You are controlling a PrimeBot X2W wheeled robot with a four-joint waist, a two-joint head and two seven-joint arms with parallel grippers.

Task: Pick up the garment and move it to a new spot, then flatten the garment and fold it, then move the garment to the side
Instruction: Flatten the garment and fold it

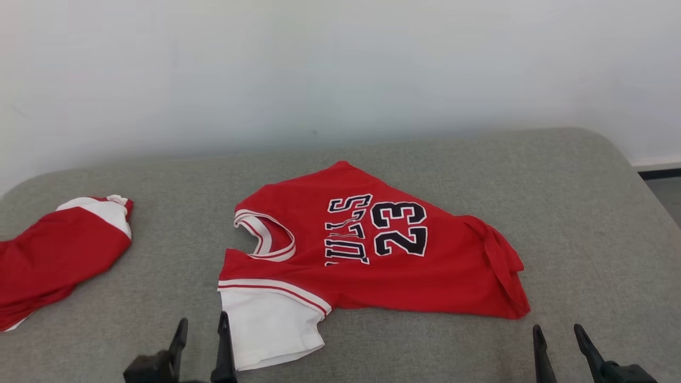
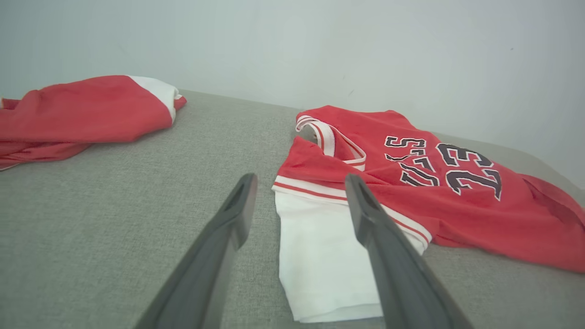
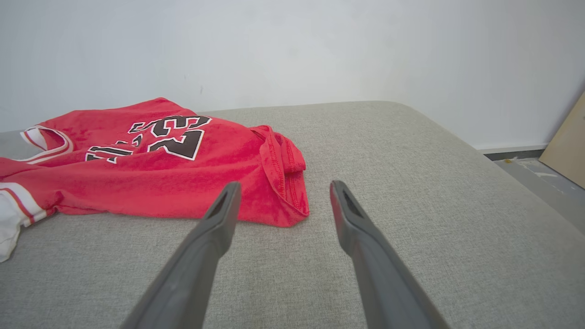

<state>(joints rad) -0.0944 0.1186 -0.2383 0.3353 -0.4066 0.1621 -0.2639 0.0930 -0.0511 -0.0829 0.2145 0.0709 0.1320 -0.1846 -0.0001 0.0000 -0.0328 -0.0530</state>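
My gripper is going to pull the white sleeve. The lettering dips under a fold, so the garment will spread open and show the hidden letter when I pull.
The garment is a red jersey with "23" in black and a white sleeve, lying crumpled on the grey padded table. It also appears in the left wrist view as the garment and in the right wrist view as the garment. My left gripper stands open just left of the white sleeve, holding nothing. In its own view the left gripper has the sleeve edge between its fingers' lines, apart from the cloth. My right gripper is open near the hem's right corner; the right gripper holds nothing.
A second red and white garment lies bunched at the table's left edge, seen too in the left wrist view. A white wall backs the table. Floor and a board lie beyond the right edge.
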